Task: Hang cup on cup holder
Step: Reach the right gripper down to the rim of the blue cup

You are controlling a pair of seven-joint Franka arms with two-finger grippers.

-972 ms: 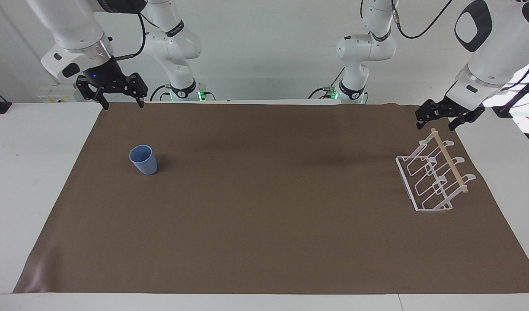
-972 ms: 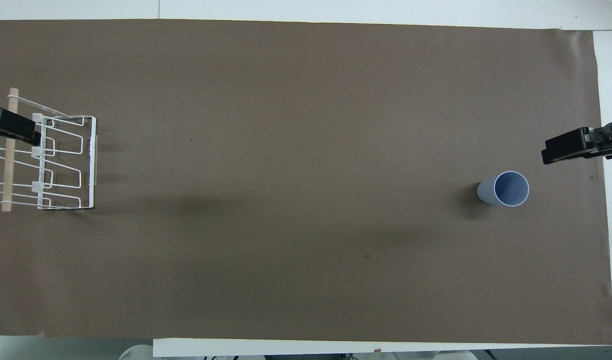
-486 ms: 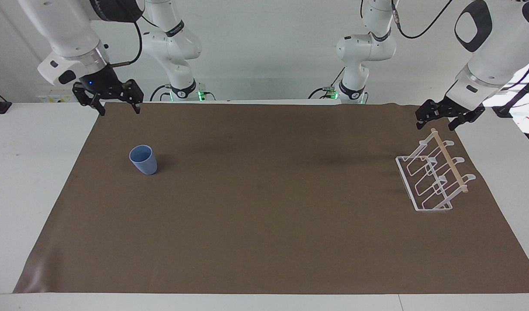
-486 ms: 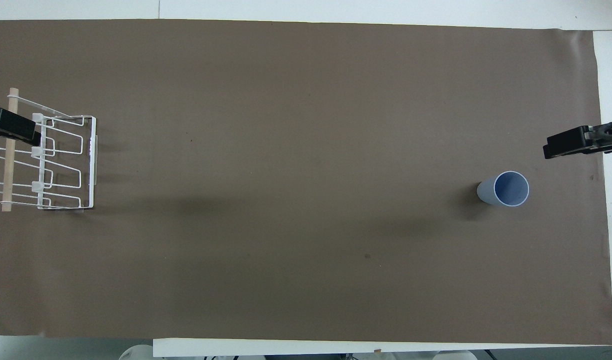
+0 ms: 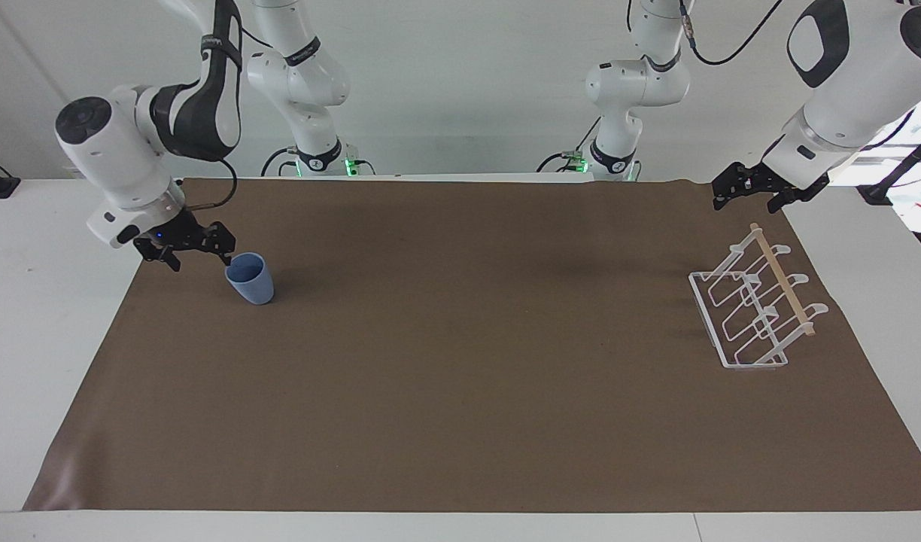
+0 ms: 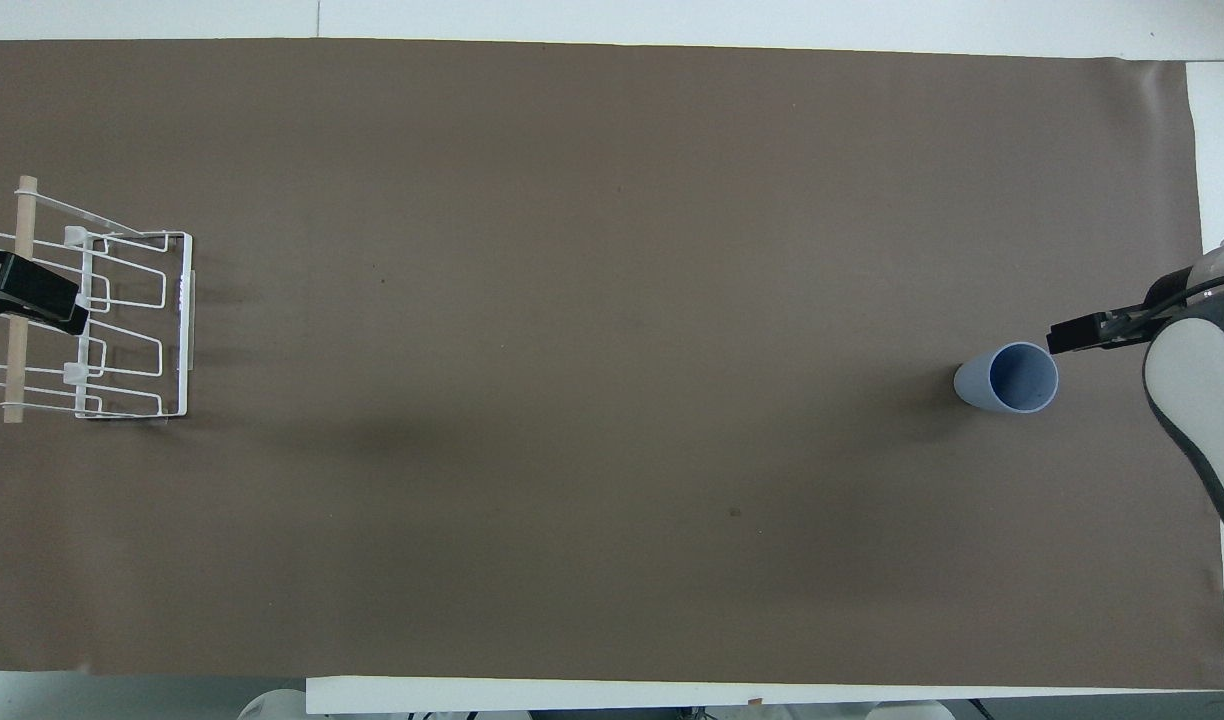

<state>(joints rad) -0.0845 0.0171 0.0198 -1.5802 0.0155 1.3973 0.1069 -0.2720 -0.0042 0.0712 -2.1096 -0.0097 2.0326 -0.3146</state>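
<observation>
The light blue cup should be empty when I turn it over, because the inside looks plain, even blue.
The light blue cup stands upright on the brown mat toward the right arm's end of the table; it also shows in the overhead view. My right gripper is open and low beside the cup, toward that end of the table, with one fingertip close to the rim. The white wire cup holder with its wooden rod stands at the left arm's end. My left gripper is open and empty in the air over the holder's rod.
The brown mat covers most of the white table. The arms' bases stand along the table's edge nearest the robots.
My right gripper has come down from high over the mat's edge to just beside the cup. My left gripper has shifted slightly over the holder. The cup and holder have not moved.
</observation>
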